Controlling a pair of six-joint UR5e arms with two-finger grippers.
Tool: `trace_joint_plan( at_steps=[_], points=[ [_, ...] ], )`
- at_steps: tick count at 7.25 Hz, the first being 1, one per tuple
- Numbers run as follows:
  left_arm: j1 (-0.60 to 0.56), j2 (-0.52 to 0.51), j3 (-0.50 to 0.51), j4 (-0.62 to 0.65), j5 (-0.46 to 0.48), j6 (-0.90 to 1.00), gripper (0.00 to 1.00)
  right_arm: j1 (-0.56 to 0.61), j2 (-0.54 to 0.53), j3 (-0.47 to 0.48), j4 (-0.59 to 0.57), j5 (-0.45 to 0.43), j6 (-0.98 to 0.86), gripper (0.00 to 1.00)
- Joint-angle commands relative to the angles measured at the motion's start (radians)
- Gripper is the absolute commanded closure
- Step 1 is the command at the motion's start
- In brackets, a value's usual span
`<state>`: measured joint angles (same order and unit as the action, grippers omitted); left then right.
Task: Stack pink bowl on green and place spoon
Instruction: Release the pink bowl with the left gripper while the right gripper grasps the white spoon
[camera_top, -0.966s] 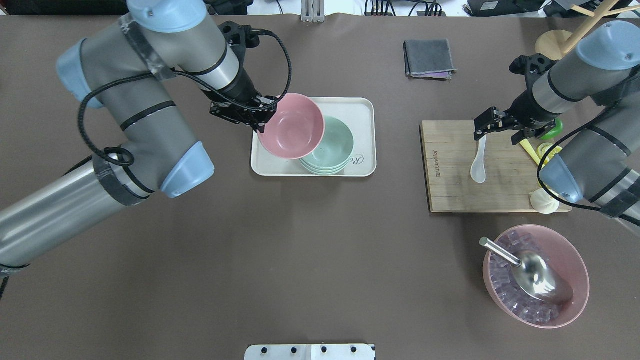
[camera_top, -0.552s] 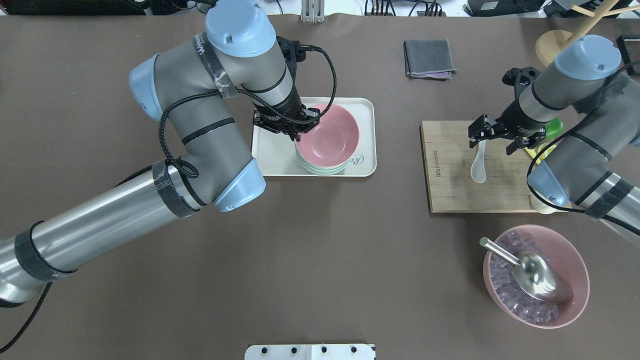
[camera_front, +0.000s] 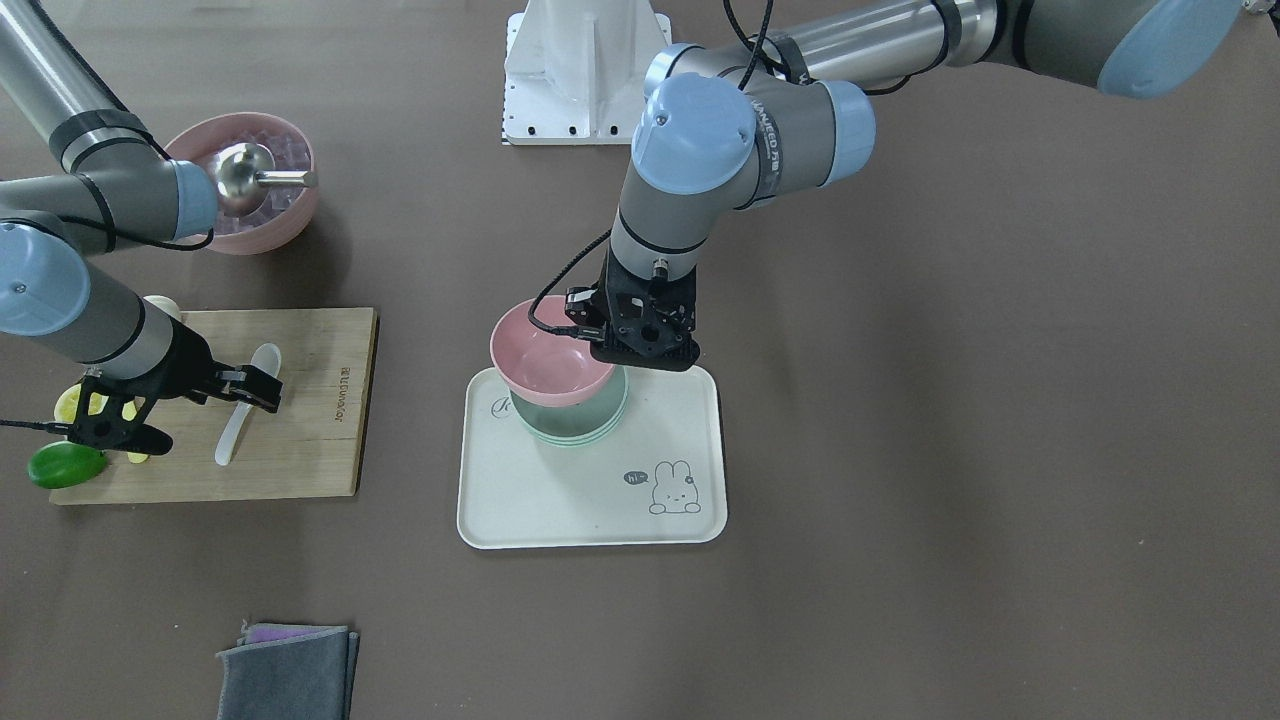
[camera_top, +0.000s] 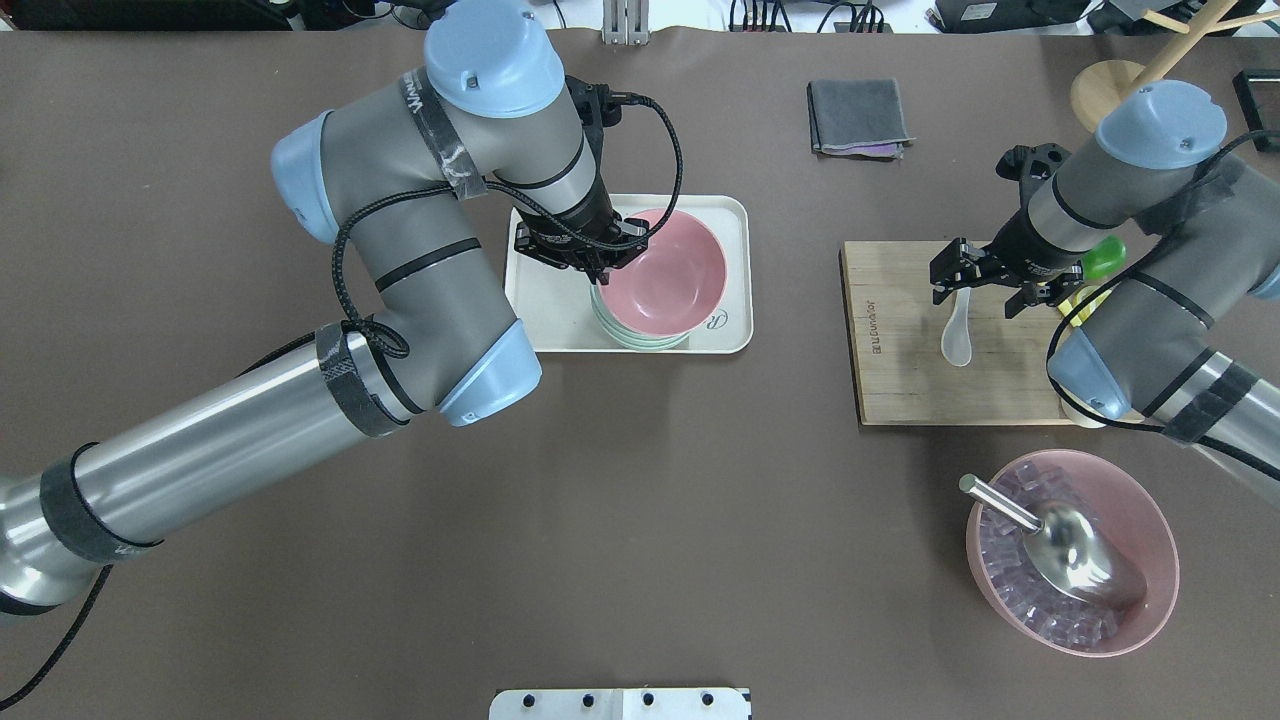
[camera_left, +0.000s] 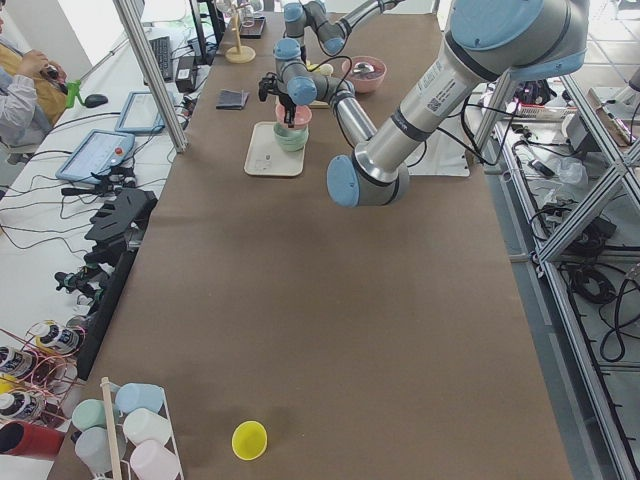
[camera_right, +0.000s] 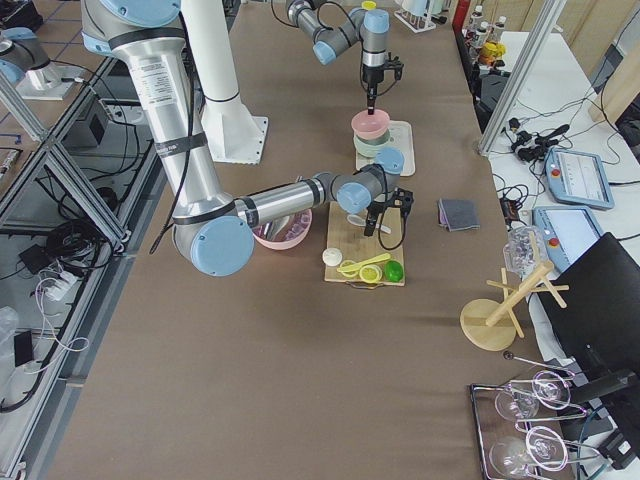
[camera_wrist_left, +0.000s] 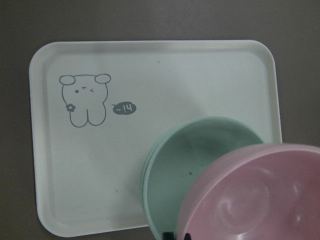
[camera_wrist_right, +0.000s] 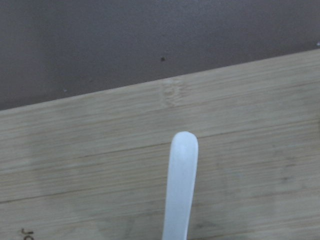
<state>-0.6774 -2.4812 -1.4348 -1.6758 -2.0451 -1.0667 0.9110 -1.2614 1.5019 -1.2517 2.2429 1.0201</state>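
Note:
I expect the handle of the white spoon (camera_front: 238, 427) to stick out over the pink bowl's rim when I put the spoon inside, because the spoon is about as long as the pink bowl (camera_front: 552, 362) is wide.
The pink bowl (camera_top: 668, 272) hangs by its rim from my left gripper (camera_top: 600, 262), which is shut on it. It sits over the stack of green bowls (camera_top: 630, 338) on the cream tray (camera_top: 545, 320). In the front view the pink bowl (camera_front: 548, 362) is just on top of the green stack (camera_front: 572, 428); I cannot tell whether they touch. The left wrist view shows the pink bowl (camera_wrist_left: 260, 200) offset over the green one (camera_wrist_left: 185, 170). The white spoon (camera_top: 957, 338) lies on the wooden board (camera_top: 900, 385). My right gripper (camera_top: 983, 283) is open over its handle (camera_wrist_right: 180, 185).
A large pink bowl of ice cubes (camera_top: 1075, 570) with a metal scoop (camera_top: 1070, 545) stands at the front right. A grey cloth (camera_top: 858, 117) lies at the back. Green and yellow items (camera_front: 65, 462) sit at the board's edge. A wooden rack (camera_top: 1105, 88) stands far right.
My left arm swung right and carried the pink bowl from beside the green stack to over it, then lowered it. My right gripper shifted slightly over the spoon's handle.

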Motion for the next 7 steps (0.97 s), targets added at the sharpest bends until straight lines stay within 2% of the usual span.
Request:
trace_joint_plan(
  at_steps=[1,2,3,7],
  points=[
    [-0.001,-0.001,0.013,-0.007,0.011,0.002,1.0,-0.003,0.004,-0.008,0.0,-0.002,0.005,0.25],
    [-0.001,-0.001,0.011,-0.007,0.011,0.002,0.03,-0.003,0.004,-0.005,0.002,0.0,0.027,0.75],
    [-0.001,0.001,0.011,-0.021,0.011,-0.004,0.02,-0.001,0.002,0.0,0.002,0.003,0.029,1.0],
    [-0.019,0.025,-0.024,-0.021,0.011,0.008,0.02,0.005,0.014,0.026,0.002,0.01,0.028,1.0]
  ],
)
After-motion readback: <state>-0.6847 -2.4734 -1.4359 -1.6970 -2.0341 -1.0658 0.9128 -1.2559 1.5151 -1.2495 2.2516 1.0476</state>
